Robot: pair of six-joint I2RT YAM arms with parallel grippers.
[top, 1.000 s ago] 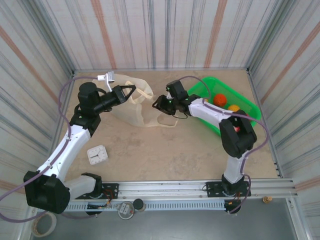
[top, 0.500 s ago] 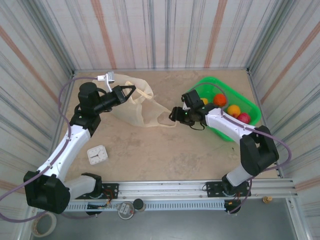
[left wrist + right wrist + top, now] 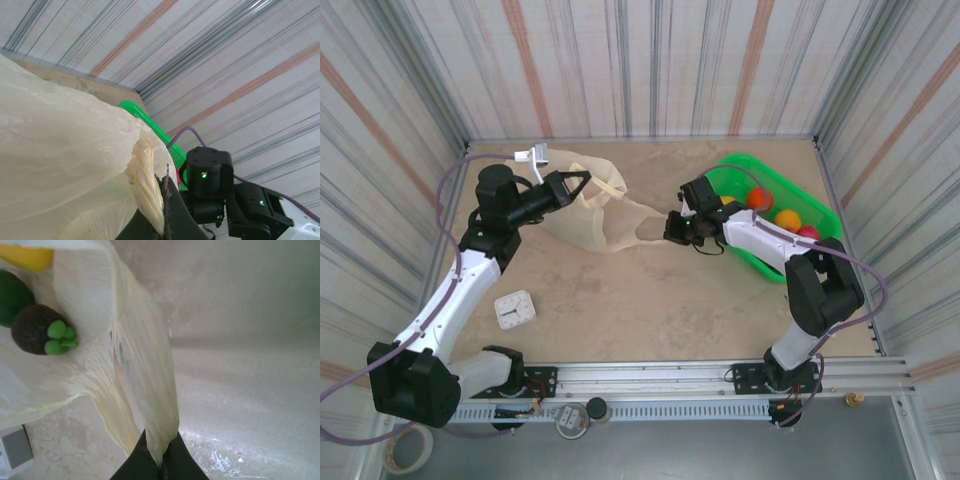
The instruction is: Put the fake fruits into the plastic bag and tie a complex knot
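My right gripper keeps pulling the other handle toward the green basket point(image 3: 728, 180) until the bag's opening is wide open, and then lets go, because my left gripper is holding one bag handle point(image 3: 605, 186).
The cream-yellow plastic bag point(image 3: 582, 215) lies at the back of the table between the arms. My left gripper point(image 3: 582, 178) is shut on one bunched handle point(image 3: 147, 182). My right gripper point(image 3: 670, 226) is shut on the other handle strip point(image 3: 150, 390), pulled taut to the right. Through the bag's mouth the right wrist view shows fake fruits inside: a dark purple one point(image 3: 37, 327), a green one point(image 3: 10, 295) and a yellow one point(image 3: 27, 257). More fruits sit in the green basket: orange point(image 3: 758, 198), yellow-orange point(image 3: 787, 218), red point(image 3: 808, 233). The knot is out of view.
The rigid green basket point(image 3: 740, 165) stands at the back right, just behind my right arm. A small white square clock point(image 3: 515, 310) lies on the table at front left. Striped walls close in the table on three sides.
My right gripper drew back to the right from the bag, partly open, then shut on the bag's right handle, which is now stretched. The left arm has stayed still, holding its handle.
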